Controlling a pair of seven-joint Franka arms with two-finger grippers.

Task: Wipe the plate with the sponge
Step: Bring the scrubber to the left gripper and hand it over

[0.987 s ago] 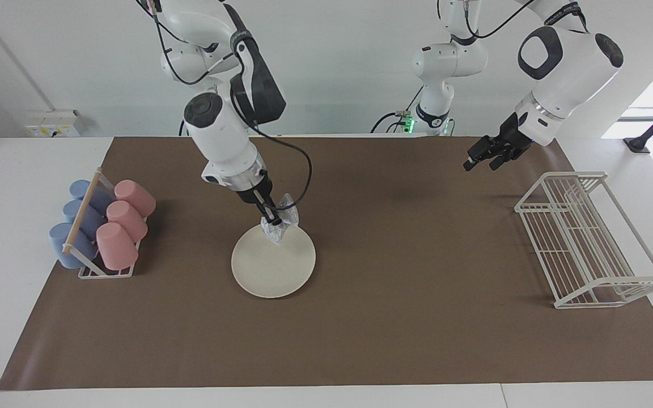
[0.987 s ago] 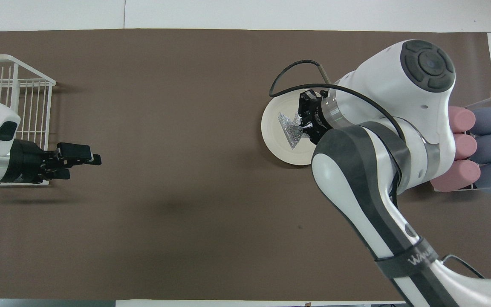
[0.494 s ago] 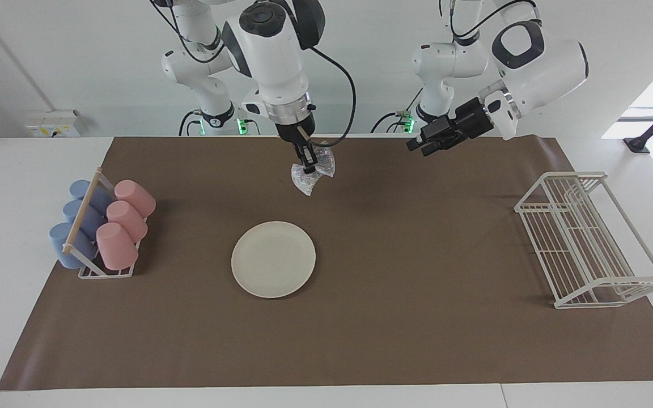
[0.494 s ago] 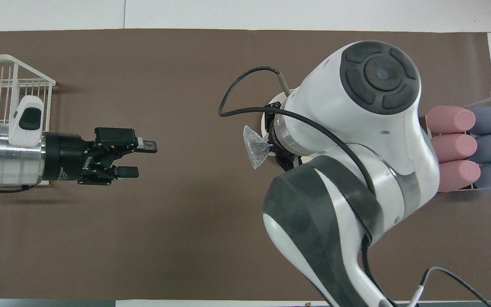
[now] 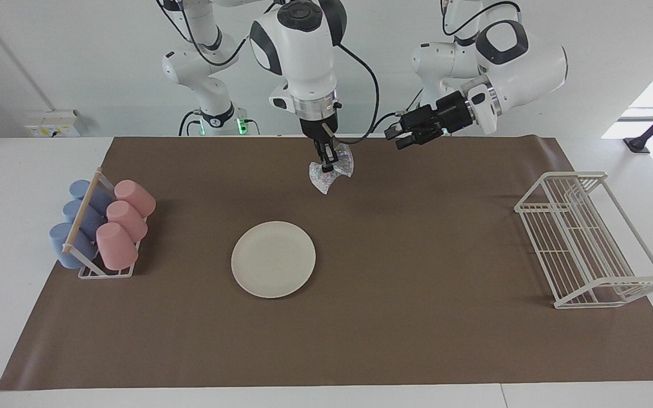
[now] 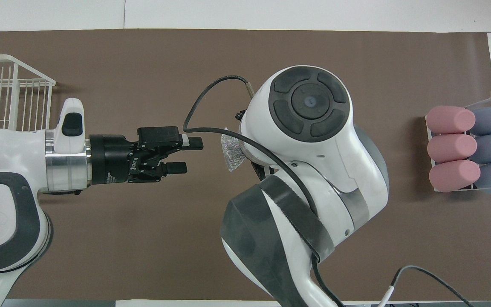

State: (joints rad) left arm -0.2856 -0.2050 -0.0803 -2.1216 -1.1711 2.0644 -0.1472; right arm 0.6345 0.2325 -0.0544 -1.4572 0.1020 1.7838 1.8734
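Observation:
I expect the silvery sponge to stay flared when my left gripper carries it to the white wire rack, because the sponge's loose edge spreads out from the pinch.
The cream-white plate lies flat on the brown mat, in the middle of the table; in the overhead view my right arm hides it. My right gripper is shut on the pinched middle of the silvery sponge and holds it up in the air over bare mat, clear of the plate. The sponge also shows in the overhead view. My left gripper is open and empty, level in the air, pointing at the sponge from a short gap.
A rack of pink and blue cups stands at the right arm's end of the table. A white wire rack stands at the left arm's end. The brown mat covers the table.
My right gripper lifted the sponge off the plate and carried it up over the mat toward the left arm. My left gripper swung in toward the sponge.

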